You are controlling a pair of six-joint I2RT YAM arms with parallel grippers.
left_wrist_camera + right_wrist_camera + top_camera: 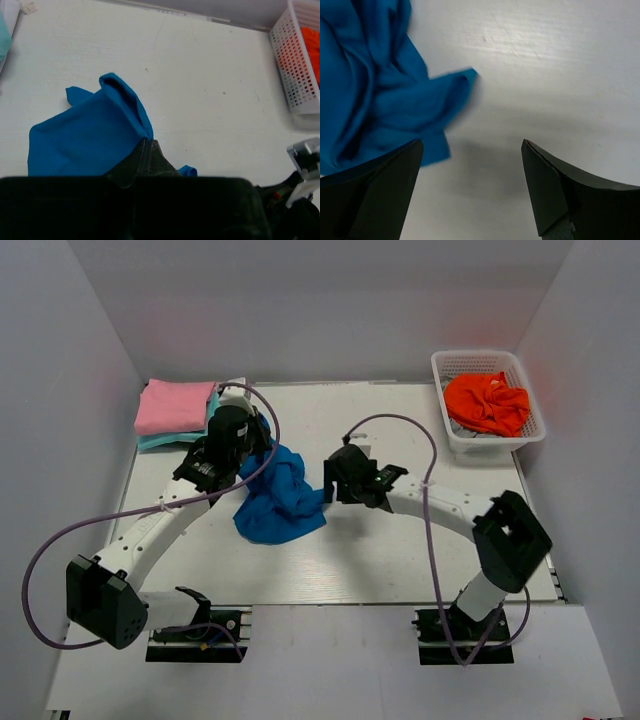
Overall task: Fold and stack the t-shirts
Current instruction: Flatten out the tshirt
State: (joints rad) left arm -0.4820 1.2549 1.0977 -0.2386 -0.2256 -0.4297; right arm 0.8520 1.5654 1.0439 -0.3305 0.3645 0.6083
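Observation:
The blue t-shirt hangs crumpled from just my left gripper. So my right gripper should grab its loose corner, and both grippers should lift the t-shirt and spread it out before folding.
A bright blue t-shirt lies crumpled at mid-table. My left gripper is shut on its upper edge and holds that part lifted; in the left wrist view the closed fingertips pinch the blue t-shirt. My right gripper is open and empty, just right of the shirt; in the right wrist view the blue t-shirt lies at left, its corner near the left finger. A folded pink t-shirt lies on a pale teal one at the back left. An orange-red t-shirt is in the basket.
A white lattice basket stands at the back right, also in the left wrist view. White walls enclose the table on three sides. Purple cables loop from both arms.

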